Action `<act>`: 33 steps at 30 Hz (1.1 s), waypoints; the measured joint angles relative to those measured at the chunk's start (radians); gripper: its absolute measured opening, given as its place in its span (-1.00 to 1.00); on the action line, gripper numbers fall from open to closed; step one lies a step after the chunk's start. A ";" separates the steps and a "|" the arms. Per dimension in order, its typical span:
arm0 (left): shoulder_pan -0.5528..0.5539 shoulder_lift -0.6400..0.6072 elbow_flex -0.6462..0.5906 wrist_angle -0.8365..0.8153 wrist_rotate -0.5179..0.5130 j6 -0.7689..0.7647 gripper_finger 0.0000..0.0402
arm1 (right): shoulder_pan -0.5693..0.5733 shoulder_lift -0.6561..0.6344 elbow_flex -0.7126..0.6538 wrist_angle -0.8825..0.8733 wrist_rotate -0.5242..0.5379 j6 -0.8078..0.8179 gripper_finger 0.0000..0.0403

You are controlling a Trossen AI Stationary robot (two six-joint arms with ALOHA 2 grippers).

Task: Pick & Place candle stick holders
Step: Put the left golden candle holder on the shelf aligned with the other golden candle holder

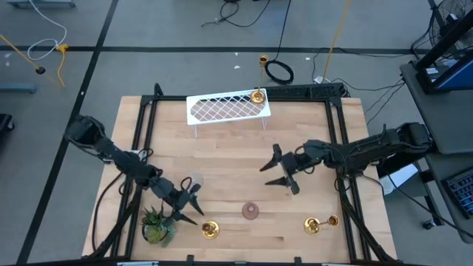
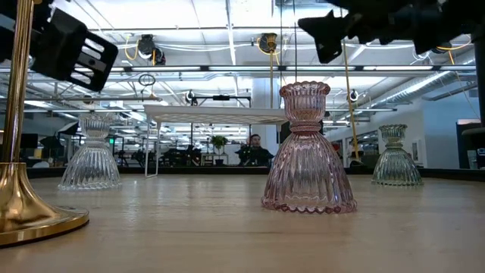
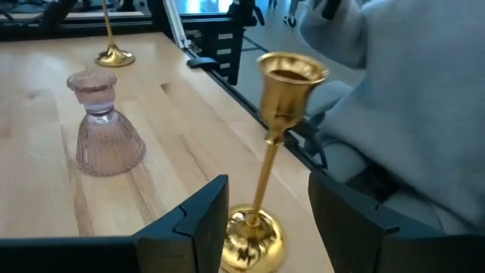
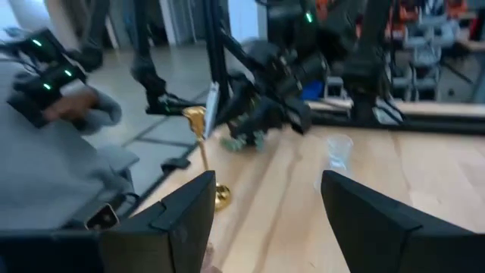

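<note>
The gold candle stick holder's stem [image 3: 265, 179] is beyond my left gripper's fingers. Next, I open them wider, move in and close them just below the holder's cup [image 3: 275, 139] before I lift.
My left gripper [image 1: 191, 205] is open near the table's front left. A gold candle stick holder [image 3: 271, 152] stands upright on its round base just ahead of its fingertips [image 1: 210, 230]. A pink glass holder [image 1: 251, 211] stands at the front middle. A second gold holder [image 1: 319, 224] stands at the front right. A third gold holder [image 1: 257, 96] sits on the white wire rack [image 1: 225, 108]. A clear glass holder [image 4: 339, 152] stands near the left gripper. My right gripper [image 1: 279, 171] is open and empty above the table's middle right.
A spiky green plant [image 1: 156, 225] stands at the front left corner beside the left arm. The low view shows a greenish glass holder [image 2: 394, 157] at the back right. A person in grey [image 3: 394, 98] is close beyond the table's near edge.
</note>
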 joint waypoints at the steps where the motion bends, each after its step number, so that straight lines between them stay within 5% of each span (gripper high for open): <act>1: 0.000 0.020 0.001 0.021 0.000 0.001 -0.06 | 0.005 0.000 -0.016 0.032 0.000 0.000 0.16; 9: 0.027 0.197 0.115 0.041 0.097 0.052 -0.06 | 0.023 0.000 -0.040 0.098 0.002 0.000 0.16; 15: 0.050 0.219 0.137 0.042 0.139 0.087 -0.09 | 0.023 0.000 -0.040 0.098 0.002 0.000 0.16; 27: 0.084 0.219 0.137 0.070 0.207 0.102 -0.82 | 0.023 0.000 -0.040 0.098 0.002 0.000 0.16; 33: 0.104 0.218 0.137 0.072 0.210 0.076 -0.98 | 0.023 0.000 -0.040 0.097 0.002 0.000 0.16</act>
